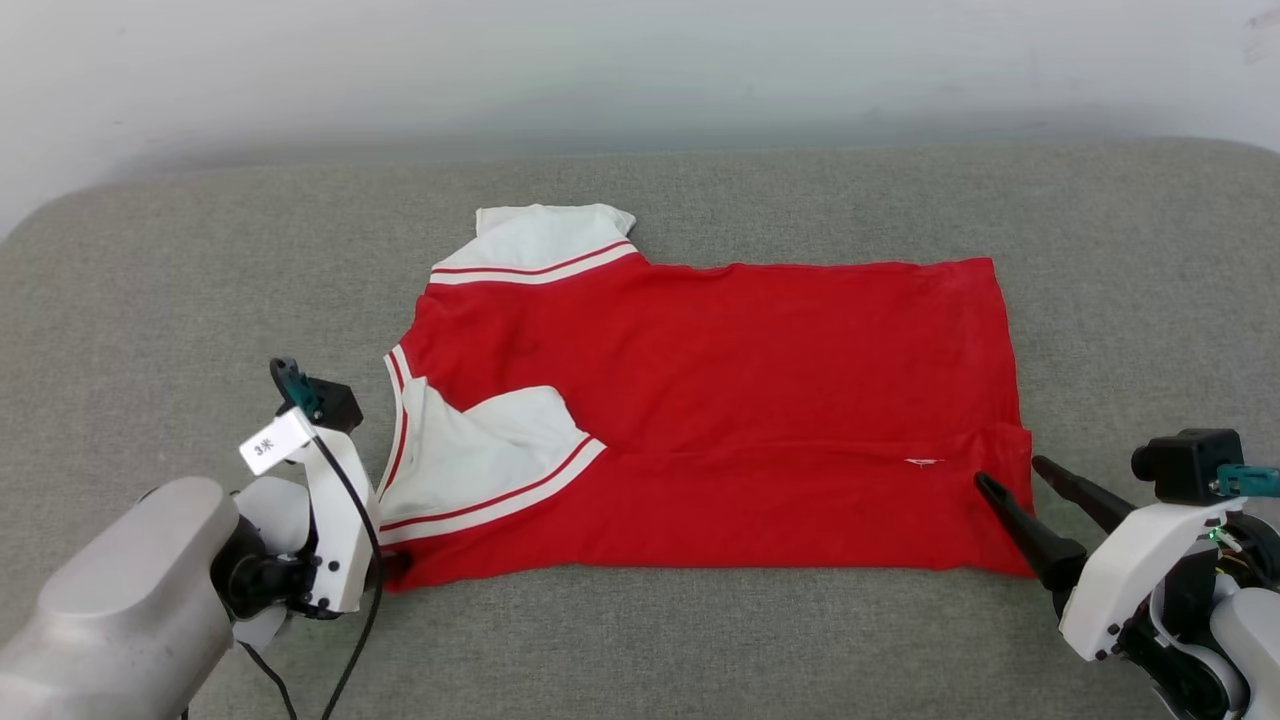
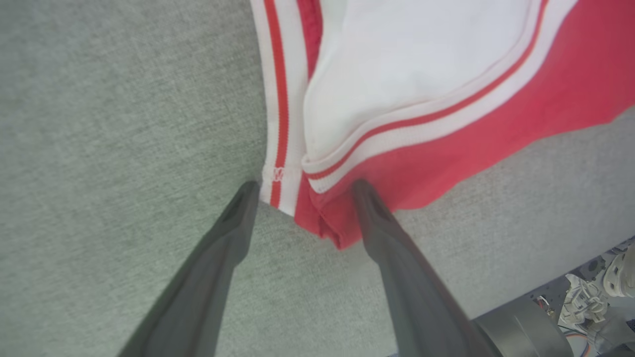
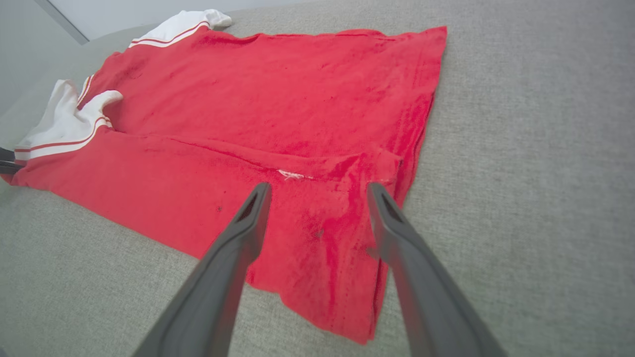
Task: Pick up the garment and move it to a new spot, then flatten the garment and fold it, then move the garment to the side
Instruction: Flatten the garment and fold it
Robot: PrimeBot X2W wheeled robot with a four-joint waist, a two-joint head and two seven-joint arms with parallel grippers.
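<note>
My gripper will find more print hidden under the red body [image 1: 732,348] when it folds the body over, because the garment's turned-up near edge shows a white logo [image 1: 924,461].
The garment [image 1: 720,400], a red T-shirt with white sleeves and striped trim, lies spread on the grey cushion. Its near long edge is folded up over the body, and one white sleeve [image 1: 480,450] is tucked in at the lower left. My left gripper [image 2: 305,184] is open, with the collar-side near corner of the garment [image 2: 327,223] lying between its fingers on the cushion. My right gripper [image 1: 1010,473] is open as well, its fingers [image 3: 248,233] hovering over the hem-side near corner [image 3: 327,277]. Neither holds cloth.
The grey padded surface [image 1: 700,650] stretches wide around the shirt, with bare room on every side. A pale wall [image 1: 640,60] stands behind its far edge. Robot base parts [image 2: 570,317] show past the cushion's near edge.
</note>
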